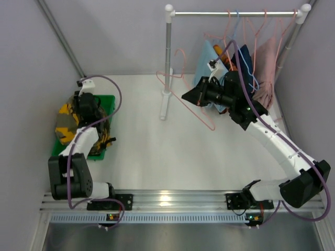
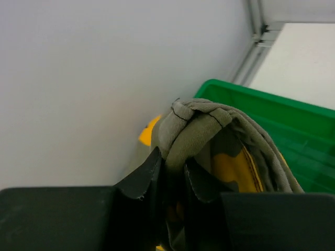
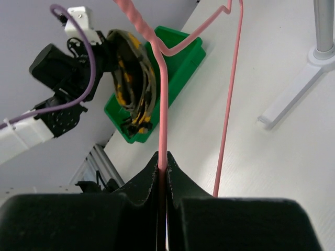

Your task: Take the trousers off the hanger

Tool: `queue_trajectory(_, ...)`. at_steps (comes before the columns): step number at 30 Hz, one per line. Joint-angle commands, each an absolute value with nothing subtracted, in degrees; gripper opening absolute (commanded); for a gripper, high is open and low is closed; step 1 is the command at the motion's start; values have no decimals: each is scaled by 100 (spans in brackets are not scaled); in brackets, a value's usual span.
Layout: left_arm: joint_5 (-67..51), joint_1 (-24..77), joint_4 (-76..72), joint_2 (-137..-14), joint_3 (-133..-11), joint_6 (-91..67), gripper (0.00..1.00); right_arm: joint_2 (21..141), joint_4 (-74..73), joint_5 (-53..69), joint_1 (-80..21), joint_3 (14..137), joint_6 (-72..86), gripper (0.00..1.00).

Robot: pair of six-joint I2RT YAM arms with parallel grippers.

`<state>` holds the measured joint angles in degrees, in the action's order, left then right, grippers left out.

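Observation:
The bare-wire salmon-pink hanger extends across the white rack's post (image 1: pixel 167 79). Next, my right gripper pulls the hanger back clear first, then raises the hanger's hook to the rail (image 1: pixel 210 14).
The mustard and olive-grey trousers (image 1: pixel 67 124) lie bunched over the green bin (image 1: pixel 108 100) at the left wall. My left gripper (image 1: pixel 86 106) is shut on a fold of them; in the left wrist view the cloth (image 2: pixel 209 125) is pinched between the jaws of the gripper (image 2: pixel 175 163). The salmon-pink wire hanger (image 1: pixel 204 120) is bare, held in the air near the rack. My right gripper (image 1: pixel 191 97) is shut on its wire, and the right wrist view shows the hanger (image 3: pixel 163 104) clamped in the gripper (image 3: pixel 162 158), with the trousers (image 3: pixel 137 78) far beyond.
A white clothes rack, with its post (image 1: pixel 167 57) and foot (image 1: pixel 164 107), stands at the back middle. Its rail (image 1: pixel 235 13) carries several hangers and blue, orange and pink garments (image 1: pixel 264 70) behind my right arm. Walls close both sides.

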<state>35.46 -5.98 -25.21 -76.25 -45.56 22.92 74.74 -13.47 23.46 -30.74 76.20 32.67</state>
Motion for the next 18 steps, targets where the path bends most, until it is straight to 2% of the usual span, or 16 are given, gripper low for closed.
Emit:
queue_trajectory(1,3104,-650,-2911,-8006,-5394,1373,19,7409,-1458,2426,-3138,8024,3015,0)
queue_trajectory(2,2755,-650,-2692,-8042,-5483,1110,46,7374,-1511,2400,-3120,8033,2989,0)
queue_trajectory(4,2314,-650,-1919,-7911,-5616,897,82,7208,-1616,2364,-3103,7998,2874,0)
queue_trajectory(6,1891,-650,-1444,-7631,-5791,625,99,6971,-1705,2268,-3094,7937,2778,0)
queue_trajectory(11,1197,-650,673,-6980,-6397,265,99,6505,-1994,2022,-3076,7778,2576,0)
queue_trajectory(14,222,-650,2006,-6549,-7056,98,99,6145,-2057,1742,-3076,7665,2479,0)
queue_trajectory(18,-1964,-624,3846,-6424,-7979,62,99,5417,-2083,1442,-2945,7348,2364,0)
